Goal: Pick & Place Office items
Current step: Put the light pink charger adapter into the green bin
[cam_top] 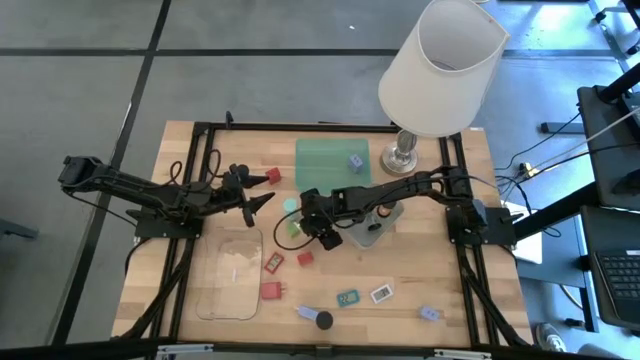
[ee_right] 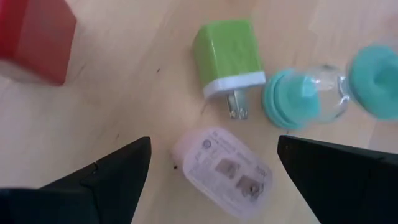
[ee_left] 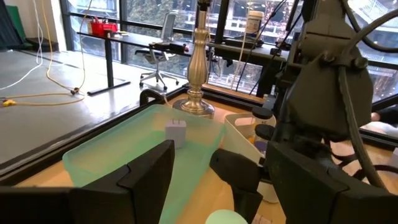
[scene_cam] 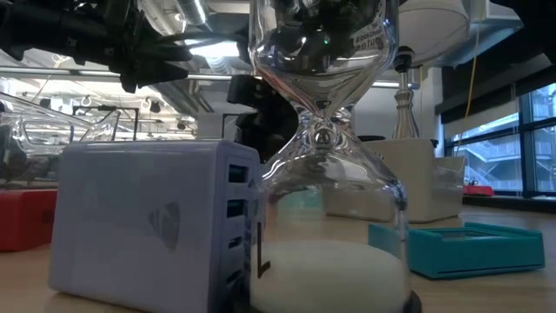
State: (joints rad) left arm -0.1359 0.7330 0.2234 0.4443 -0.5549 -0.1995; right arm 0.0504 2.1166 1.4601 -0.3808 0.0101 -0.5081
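My right gripper has the pink charger plug point(ee_right: 222, 172) lying at a slant between its fingers. Next, I turn my right gripper in line with the plug and grip its short ends point(ee_right: 185, 147).
My right gripper point(ee_right: 214, 146) stands open, slanting down over the middle of the table point(cam_top: 308, 228). Between and beyond its fingers stands a pale pink charger plug point(ee_right: 224, 165), prongs up on the wood and untouched. Next to the plug lie a green charger point(ee_right: 229, 55), on its side, a small hourglass with teal ends point(ee_right: 323, 93) and a red block point(ee_right: 34, 37). My left gripper point(ee_left: 199, 180) is open and level at the table's left point(cam_top: 262, 190), holding nothing. It faces the green tray point(ee_left: 124, 152), where a blue-grey piece point(ee_left: 176, 132) rests on the floor.
A clear tray point(cam_top: 230, 272) sits near left and a grey tray point(cam_top: 372, 232) lies under my right arm. The white-shaded lamp point(cam_top: 440, 70) stands at the far right. Red blocks point(cam_top: 273, 262), labelled cards point(cam_top: 381, 293), a black-ended hourglass point(cam_top: 323, 320) and blue-grey pieces point(cam_top: 430, 313) are scattered along the near side.
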